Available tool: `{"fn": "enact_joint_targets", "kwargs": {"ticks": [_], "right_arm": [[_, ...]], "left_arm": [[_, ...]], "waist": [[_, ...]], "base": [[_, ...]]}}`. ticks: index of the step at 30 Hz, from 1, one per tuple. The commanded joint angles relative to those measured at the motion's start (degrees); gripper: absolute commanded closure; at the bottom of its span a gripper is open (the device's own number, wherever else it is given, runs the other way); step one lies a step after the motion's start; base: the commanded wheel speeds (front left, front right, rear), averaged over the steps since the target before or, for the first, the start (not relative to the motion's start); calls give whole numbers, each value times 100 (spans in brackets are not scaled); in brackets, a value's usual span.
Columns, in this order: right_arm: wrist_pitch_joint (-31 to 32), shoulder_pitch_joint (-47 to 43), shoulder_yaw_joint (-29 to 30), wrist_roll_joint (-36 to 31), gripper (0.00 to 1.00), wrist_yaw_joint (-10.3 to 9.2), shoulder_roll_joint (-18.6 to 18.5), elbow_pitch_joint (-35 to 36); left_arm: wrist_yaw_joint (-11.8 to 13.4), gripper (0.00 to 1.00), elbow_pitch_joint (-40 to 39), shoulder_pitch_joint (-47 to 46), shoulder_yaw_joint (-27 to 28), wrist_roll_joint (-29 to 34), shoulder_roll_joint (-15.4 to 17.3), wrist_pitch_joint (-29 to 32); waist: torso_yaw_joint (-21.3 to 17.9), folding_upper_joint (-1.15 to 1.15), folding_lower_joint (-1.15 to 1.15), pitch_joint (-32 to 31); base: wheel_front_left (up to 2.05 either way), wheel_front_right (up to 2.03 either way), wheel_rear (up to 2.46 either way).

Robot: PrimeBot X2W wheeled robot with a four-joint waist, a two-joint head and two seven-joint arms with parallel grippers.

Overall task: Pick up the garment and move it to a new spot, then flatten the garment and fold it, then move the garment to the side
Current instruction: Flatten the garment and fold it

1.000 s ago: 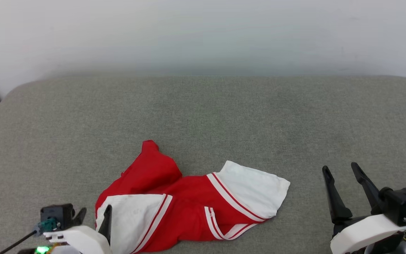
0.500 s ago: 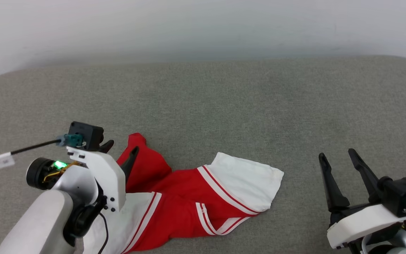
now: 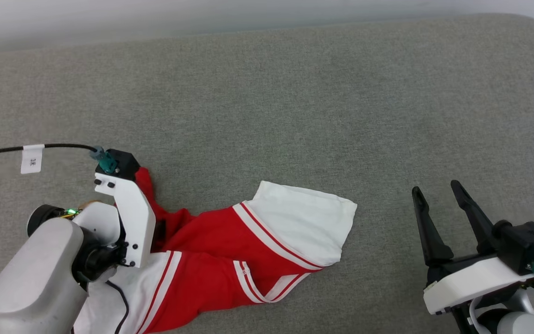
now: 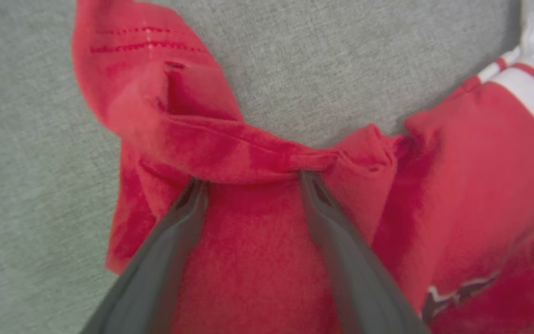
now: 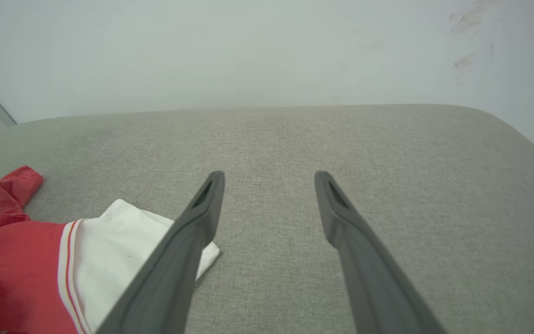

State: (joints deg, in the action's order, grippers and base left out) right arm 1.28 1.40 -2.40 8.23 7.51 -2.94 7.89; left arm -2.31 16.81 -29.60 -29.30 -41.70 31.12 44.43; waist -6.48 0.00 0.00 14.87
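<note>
The red cloth is in loose folds (image 3: 174, 219) between the white sleeves. The garment's body (image 3: 206, 234) will drop open when I lift the garment by its sleeves.
The garment (image 3: 211, 241), a red T-shirt with white sleeves and striped trim, lies crumpled on the grey cushion at the lower left of the head view. My left arm's white wrist (image 3: 130, 218) hangs over its left part and hides the fingers there. In the left wrist view my left gripper (image 4: 251, 182) is open, its tips resting against a rolled red fold of the garment (image 4: 257, 260), with flat red cloth between the fingers. My right gripper (image 3: 435, 187) stands open over bare cushion to the garment's right, holding nothing; it (image 5: 269, 174) has a white sleeve (image 5: 118, 241) to its left.
The grey fabric cushion (image 3: 295, 116) stretches wide behind and to the right of the garment, with a rounded far right corner. A pale wall (image 5: 248, 46) rises behind it. A black cable with a white tag (image 3: 32, 158) runs to my left wrist.
The head camera has tilted down, shifting the whole picture. My left arm has come up from the lower left edge and forward over the garment's red part. The right gripper has stayed put.
</note>
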Motion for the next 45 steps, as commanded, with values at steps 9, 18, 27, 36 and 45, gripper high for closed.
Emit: {"fn": "enact_joint_targets", "kwargs": {"ticks": [9, 18, 27, 36, 45], "right_arm": [[-55, 125, 44, 27, 0, -4, 11, -123], [56, 82, 38, 6, 0, -4, 11, -3], [-25, 216, -41, 108, 0, -4, 11, 36], [-181, 314, -40, 100, 0, -4, 11, -101], [-93, 164, 69, -11, 0, -4, 10, -113]], "left_arm": [[-210, 100, 606, -235, -234, 131, -275, -367], [-393, 100, 440, -1334, -476, 1014, -515, -1948], [-493, 100, 1073, -2044, -1021, 1269, -1208, -2751], [-513, 0, 2373, -1840, -1342, 865, -1669, -3114], [-64, 0, 2550, -1721, -1267, 1124, -1822, -4369]], "waist": [[-172, 0, 0, -79], [-198, 0, 0, -213], [-484, 0, 0, 146], [-558, 0, 0, 238], [-187, 0, 0, -167]], "base": [[0, 0, 0], [0, 0, 0], [0, 0, 0], [0, 0, 0], [0, 0, 0]]}}
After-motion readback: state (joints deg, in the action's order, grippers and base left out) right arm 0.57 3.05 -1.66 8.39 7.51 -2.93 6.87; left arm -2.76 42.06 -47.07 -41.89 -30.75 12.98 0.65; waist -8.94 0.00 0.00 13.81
